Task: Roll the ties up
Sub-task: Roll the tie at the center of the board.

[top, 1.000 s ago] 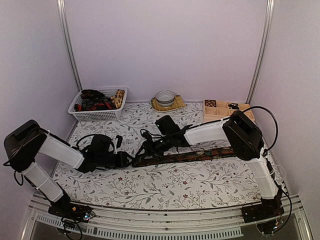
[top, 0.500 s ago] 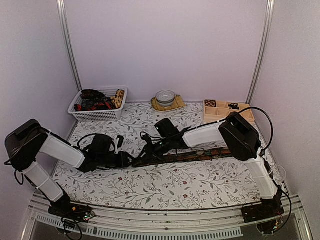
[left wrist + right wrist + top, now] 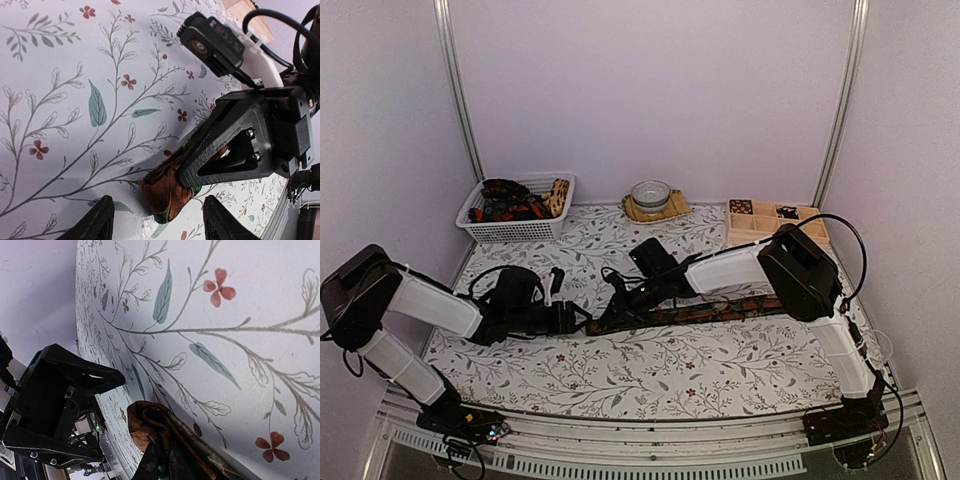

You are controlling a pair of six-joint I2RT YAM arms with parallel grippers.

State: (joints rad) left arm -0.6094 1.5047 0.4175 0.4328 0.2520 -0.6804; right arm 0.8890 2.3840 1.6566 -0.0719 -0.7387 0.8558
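Next, my left gripper closes on the roll's jutting end (image 3: 593, 328) before my right gripper moves along the tie, since only my right gripper pinches the tie's loose roll (image 3: 170, 187).
A dark patterned tie (image 3: 705, 312) lies stretched across the middle of the table, its rolled brown end (image 3: 167, 192) pointing left. My right gripper (image 3: 618, 308) is shut on that rolled end, and one black finger (image 3: 225, 150) presses down on the fabric. In the right wrist view the rolled end (image 3: 152, 432) fills the bottom and the tips of my own fingers show closed on it. My left gripper (image 3: 160, 225) is open just left of the roll. Its fingertips (image 3: 102, 220) stand on either side of the roll without touching it. More ties (image 3: 510, 200) are piled in a basket.
A white basket (image 3: 520, 228) stands at the back left. A bowl on a yellow cloth (image 3: 650, 195) sits at the back centre, and a wooden compartment box (image 3: 775, 220) at the back right. The left gripper (image 3: 60, 410) faces the right wrist camera closely.
The right gripper has shifted slightly left and closed on the tie's rolled end. The left gripper's fingers have spread wider.
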